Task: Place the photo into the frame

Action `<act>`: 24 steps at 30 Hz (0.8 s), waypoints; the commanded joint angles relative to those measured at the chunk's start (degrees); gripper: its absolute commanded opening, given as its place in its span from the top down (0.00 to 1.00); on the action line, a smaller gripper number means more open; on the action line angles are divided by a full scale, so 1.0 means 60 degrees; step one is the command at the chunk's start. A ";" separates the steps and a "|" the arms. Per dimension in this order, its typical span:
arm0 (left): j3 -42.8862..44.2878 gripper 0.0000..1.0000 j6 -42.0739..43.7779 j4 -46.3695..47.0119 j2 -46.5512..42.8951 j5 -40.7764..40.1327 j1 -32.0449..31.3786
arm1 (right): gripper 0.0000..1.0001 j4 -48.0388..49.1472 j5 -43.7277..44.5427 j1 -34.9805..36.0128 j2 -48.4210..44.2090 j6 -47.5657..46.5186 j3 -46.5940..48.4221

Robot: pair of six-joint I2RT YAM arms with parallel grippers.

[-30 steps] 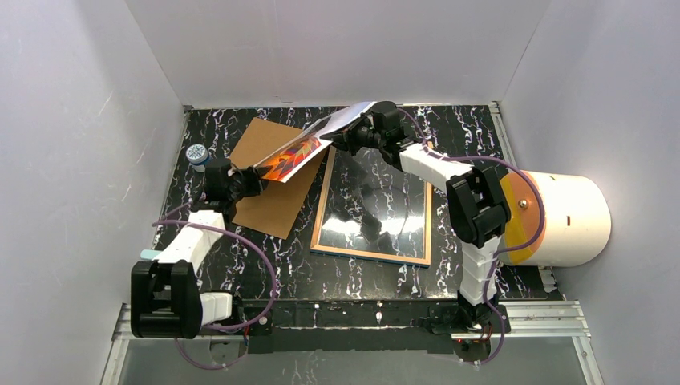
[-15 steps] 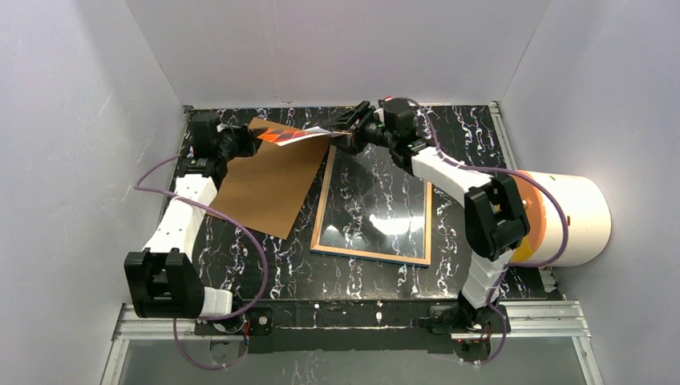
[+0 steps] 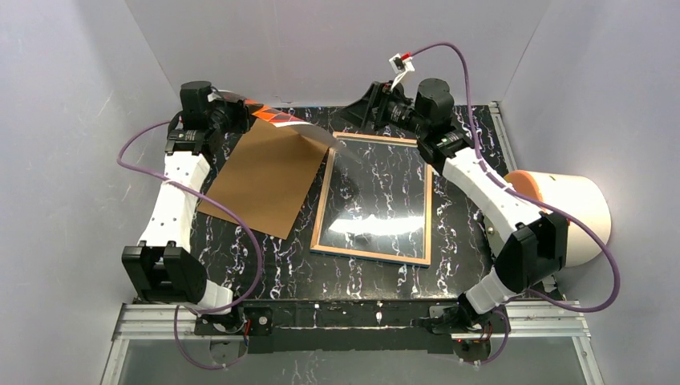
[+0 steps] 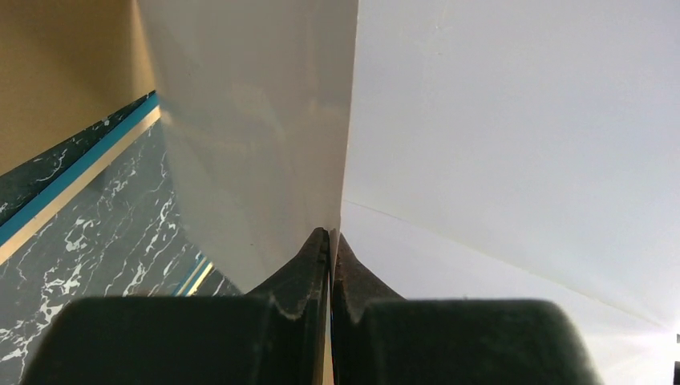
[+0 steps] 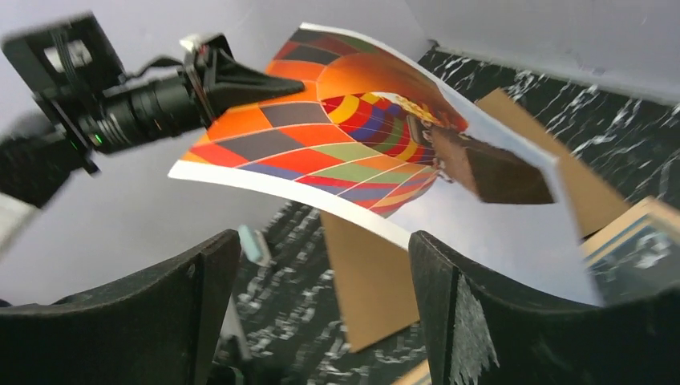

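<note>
I should use my right gripper to take the sagging end (image 3: 333, 144) and carry the photo over to the frame, because my left gripper is holding the photo over the backing board (image 3: 279, 118).
The photo (image 3: 282, 123), a hot-air balloon print, hangs in the air over the back left of the table, sagging toward the frame. My left gripper (image 3: 234, 110) is shut on its left edge. In the left wrist view the fingertips (image 4: 330, 237) pinch the sheet, whose white back (image 4: 257, 120) covers a strip in the upper middle of the view. The frame (image 3: 321, 200) lies flat mid-table, glass up, its light wood rim (image 4: 72, 180) showing. My right gripper (image 3: 358, 112) stands open at the back, just right of the photo's free end and apart from it. The right wrist view has the photo (image 5: 353, 136) beyond the open gripper (image 5: 321, 249).
A brown backing board (image 3: 261, 172) lies flat left of the frame, under the photo. A white cylinder with an orange end (image 3: 569, 216) lies at the table's right edge. White walls close in the back and both sides.
My right gripper let go of the photo, opened and drew back to the right. My left arm carried the photo up and toward the back left corner.
</note>
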 commanded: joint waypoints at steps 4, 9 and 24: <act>0.0141 1.00 0.0152 -0.0483 -0.0519 0.0141 0.0056 | 0.14 -0.0636 -0.0399 0.0581 -0.0596 -0.5726 -0.0105; 0.0113 1.00 0.0115 -0.0520 -0.0733 0.0114 0.0063 | 0.15 -0.1095 0.0085 0.1812 -0.0383 -0.7789 -0.0006; 0.0007 1.00 0.0001 -0.0588 -0.1205 0.0051 0.0064 | 0.15 0.2242 0.4265 0.3239 -0.0409 -0.8291 -0.1780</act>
